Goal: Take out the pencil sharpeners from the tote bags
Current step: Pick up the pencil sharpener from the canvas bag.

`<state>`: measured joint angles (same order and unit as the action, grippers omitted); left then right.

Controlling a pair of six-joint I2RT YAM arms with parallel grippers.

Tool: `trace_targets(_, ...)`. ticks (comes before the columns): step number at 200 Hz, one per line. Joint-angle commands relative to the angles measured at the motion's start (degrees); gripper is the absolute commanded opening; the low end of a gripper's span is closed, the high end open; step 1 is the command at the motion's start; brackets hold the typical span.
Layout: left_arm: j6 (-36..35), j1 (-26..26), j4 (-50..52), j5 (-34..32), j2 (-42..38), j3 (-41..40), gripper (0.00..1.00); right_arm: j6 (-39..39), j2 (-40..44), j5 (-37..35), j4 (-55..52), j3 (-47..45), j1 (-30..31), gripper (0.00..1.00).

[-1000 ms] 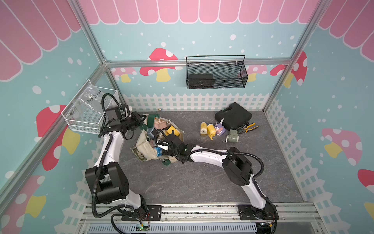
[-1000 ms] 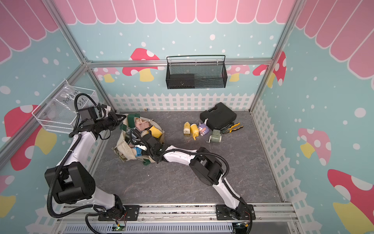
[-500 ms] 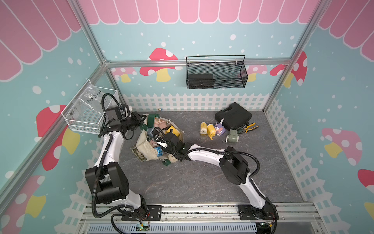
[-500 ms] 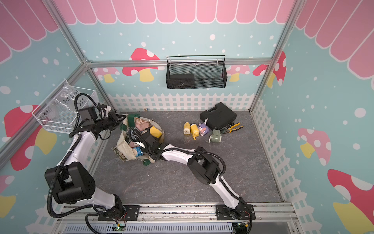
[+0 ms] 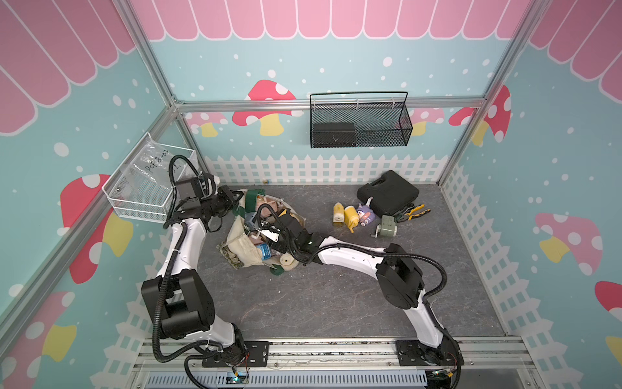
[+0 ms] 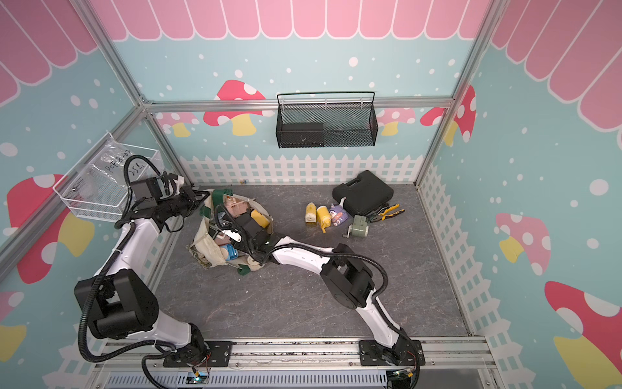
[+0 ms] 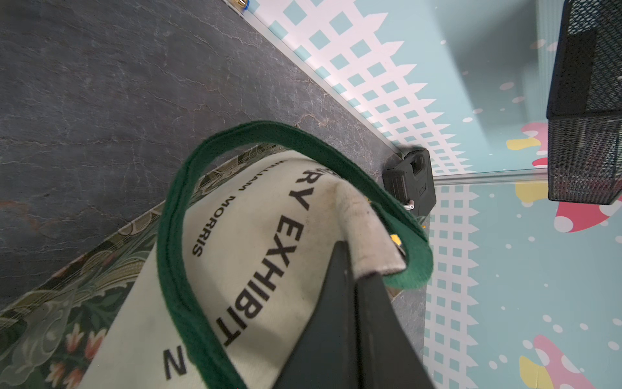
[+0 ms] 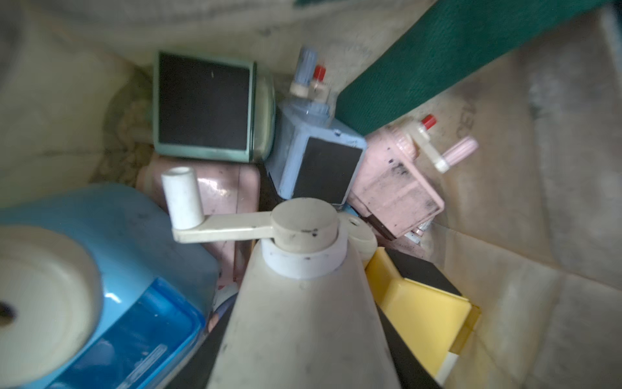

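Note:
I keep carrying that sharpener with my right gripper until it stands beside the sage green one, as the beige sharpener's crank is clear of the bag's green strap.
The cream tote bag with green straps lies open at the floor's left side. My left gripper is shut on the bag's canvas rim and holds it up. My right gripper reaches inside the bag, its black fingers shut on a beige pencil sharpener with a crank. Around it lie blue, green, pale blue, pink and yellow sharpeners. Outside the bag stand a beige-yellow, a yellow, a purple and a sage green sharpener.
A black plastic case and yellow-and-black pliers lie at the back right, behind the sharpeners. A black mesh basket hangs on the back wall. A white wire basket hangs on the left wall beside my left arm.
My right gripper has risen a little and its jaws have narrowed onto the beige sharpener. The left arm has held still on the rim.

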<state>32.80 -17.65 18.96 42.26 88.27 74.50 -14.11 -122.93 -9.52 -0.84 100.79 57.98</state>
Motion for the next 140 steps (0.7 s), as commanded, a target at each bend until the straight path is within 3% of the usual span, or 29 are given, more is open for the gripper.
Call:
trace_targets(1, 0.2, 0.0, -1.8, 1.2, -0.6, -0.1, 0.00, 2.1, 5.5, 3.2, 1.6, -1.6, -0.7, 0.44)
trace_targets(54, 0.3, -0.1, -1.8, 1.1, -0.8, -0.1, 0.00, 0.8, 13.6, 0.9, 1.7, -8.1, -1.8, 0.44)
trace_targets(77, 0.2, 0.0, -1.9, 1.1, -0.7, -0.1, 0.00, 2.1, 21.3, 0.8, 2.4, -13.8, -4.0, 0.44)
trace_targets(140, 0.3, -0.1, -1.8, 1.1, -0.7, -0.1, 0.00, 14.4, 42.2, 3.1, 10.6, -40.4, -20.8, 0.45)
